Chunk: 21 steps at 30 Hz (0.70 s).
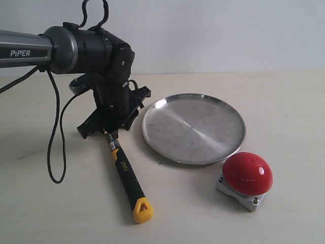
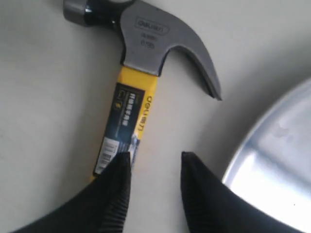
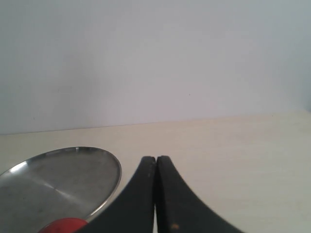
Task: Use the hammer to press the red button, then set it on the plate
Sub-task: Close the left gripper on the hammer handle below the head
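The robot's open fingers are spread across the hammer handle's narrow way, so the left gripper should continue to head toward the hammer's yellow neck until the neck is between them, then close.
The hammer lies flat on the table left of the plate, its yellow end toward the front edge and its head hidden under my left gripper. In the left wrist view the steel head and yellow neck of the hammer show, and my left gripper is open just above it: one finger overlaps the handle's edge and bare table shows between the fingers. The red button sits at the plate's front right. My right gripper is shut and empty, with the plate and red button beside it.
A black cable loops down from the left arm onto the table left of the hammer. The plate's rim lies close beside the open left fingers. A pale wall stands behind the table.
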### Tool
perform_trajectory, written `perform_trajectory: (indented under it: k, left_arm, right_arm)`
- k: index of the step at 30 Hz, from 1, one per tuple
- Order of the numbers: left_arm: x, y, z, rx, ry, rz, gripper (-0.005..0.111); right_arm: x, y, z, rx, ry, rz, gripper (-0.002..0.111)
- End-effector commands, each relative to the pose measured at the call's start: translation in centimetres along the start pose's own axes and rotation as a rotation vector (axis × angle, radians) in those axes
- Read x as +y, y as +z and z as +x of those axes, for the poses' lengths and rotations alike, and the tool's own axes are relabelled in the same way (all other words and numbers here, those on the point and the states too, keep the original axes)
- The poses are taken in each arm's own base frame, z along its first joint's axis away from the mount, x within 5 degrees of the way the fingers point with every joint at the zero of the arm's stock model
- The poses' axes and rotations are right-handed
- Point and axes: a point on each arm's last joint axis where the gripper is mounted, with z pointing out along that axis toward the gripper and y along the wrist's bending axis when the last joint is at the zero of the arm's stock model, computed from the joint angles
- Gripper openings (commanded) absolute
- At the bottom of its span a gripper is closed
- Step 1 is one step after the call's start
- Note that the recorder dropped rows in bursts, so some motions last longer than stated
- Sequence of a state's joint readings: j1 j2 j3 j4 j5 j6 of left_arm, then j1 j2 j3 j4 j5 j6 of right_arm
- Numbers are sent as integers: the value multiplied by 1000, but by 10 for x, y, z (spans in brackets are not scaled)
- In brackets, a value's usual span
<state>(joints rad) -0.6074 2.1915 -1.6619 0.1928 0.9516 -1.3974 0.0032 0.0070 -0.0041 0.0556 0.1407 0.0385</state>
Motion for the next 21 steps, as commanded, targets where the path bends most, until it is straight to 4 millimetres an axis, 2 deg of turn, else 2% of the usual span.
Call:
perform_trajectory:
  k: [1, 21]
  left_arm:
    - [5, 8, -12, 4, 4, -24, 53]
    - [8, 33, -10, -8, 31, -75, 51]
  right_arm:
    - [0, 0, 0, -12, 0, 6, 0]
    - [0, 0, 0, -12, 1, 6, 0]
